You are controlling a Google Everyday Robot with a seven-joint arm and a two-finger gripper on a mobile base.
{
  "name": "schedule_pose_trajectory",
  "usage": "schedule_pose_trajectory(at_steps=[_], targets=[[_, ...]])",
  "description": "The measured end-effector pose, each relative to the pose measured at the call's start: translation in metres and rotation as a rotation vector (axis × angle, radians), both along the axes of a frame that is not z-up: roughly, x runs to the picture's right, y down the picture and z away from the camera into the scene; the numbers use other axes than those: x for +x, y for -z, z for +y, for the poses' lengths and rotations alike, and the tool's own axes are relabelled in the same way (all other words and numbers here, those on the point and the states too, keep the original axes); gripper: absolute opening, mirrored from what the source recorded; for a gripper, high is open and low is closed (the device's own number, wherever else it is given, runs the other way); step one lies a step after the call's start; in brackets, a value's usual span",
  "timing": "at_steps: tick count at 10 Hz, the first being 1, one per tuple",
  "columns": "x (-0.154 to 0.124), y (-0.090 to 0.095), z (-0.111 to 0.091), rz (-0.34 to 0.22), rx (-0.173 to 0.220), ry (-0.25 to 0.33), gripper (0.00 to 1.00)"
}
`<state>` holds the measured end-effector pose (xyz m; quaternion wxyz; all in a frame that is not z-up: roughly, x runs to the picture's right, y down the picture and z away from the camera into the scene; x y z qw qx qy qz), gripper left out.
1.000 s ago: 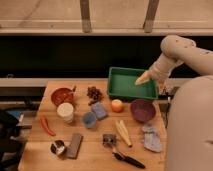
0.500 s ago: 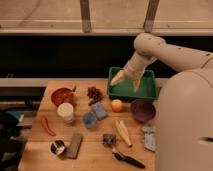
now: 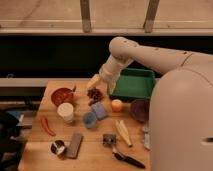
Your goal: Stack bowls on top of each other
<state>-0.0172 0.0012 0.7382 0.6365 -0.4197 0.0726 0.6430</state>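
Note:
The dark purple bowl has a wide opening (image 3: 140, 109), so I expect the red-orange bowl (image 3: 63, 95) to nest down inside the dark purple bowl's rim as I lower it.
A red-orange bowl (image 3: 62, 95) sits at the back left of the wooden table (image 3: 40, 150). The dark purple bowl (image 3: 138, 109) rests at the right, its right side hidden behind my white body. My gripper (image 3: 102, 84) hangs above the table's back edge between the two bowls, just over a dark brown clump (image 3: 94, 93). Its two cream fingers (image 3: 95, 81) are spread open with nothing between them.
A green tray (image 3: 134, 83) lies at the back right under my arm. Between the bowls are an orange (image 3: 117, 105), a white cup (image 3: 65, 112), a small blue cup (image 3: 89, 119) and a blue sponge (image 3: 99, 110). A red chili (image 3: 47, 126), can (image 3: 58, 147), grey block (image 3: 75, 145) and black brush (image 3: 127, 159) lie nearer the front.
My arm has swung left, from over the green tray's right side to the table's back middle. The fingers stayed open. Nothing on the table moved.

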Motion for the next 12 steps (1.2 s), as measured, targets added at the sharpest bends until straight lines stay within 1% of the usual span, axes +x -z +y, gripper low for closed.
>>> schedule_pose_trajectory(at_steps=[3, 4, 5, 7, 8, 10, 12], targets=[[0.000, 0.000, 0.000, 0.000, 0.000, 0.000, 0.80], [0.003, 0.000, 0.001, 0.013, -0.001, -0.004, 0.80], [0.010, -0.003, 0.002, 0.059, 0.008, -0.029, 0.80], [0.021, -0.008, 0.002, 0.134, 0.026, -0.102, 0.80], [0.016, -0.011, 0.002, 0.130, 0.038, -0.098, 0.80], [-0.008, -0.023, -0.002, 0.094, 0.074, -0.060, 0.80], [-0.048, -0.038, -0.012, 0.047, 0.106, -0.017, 0.80]])
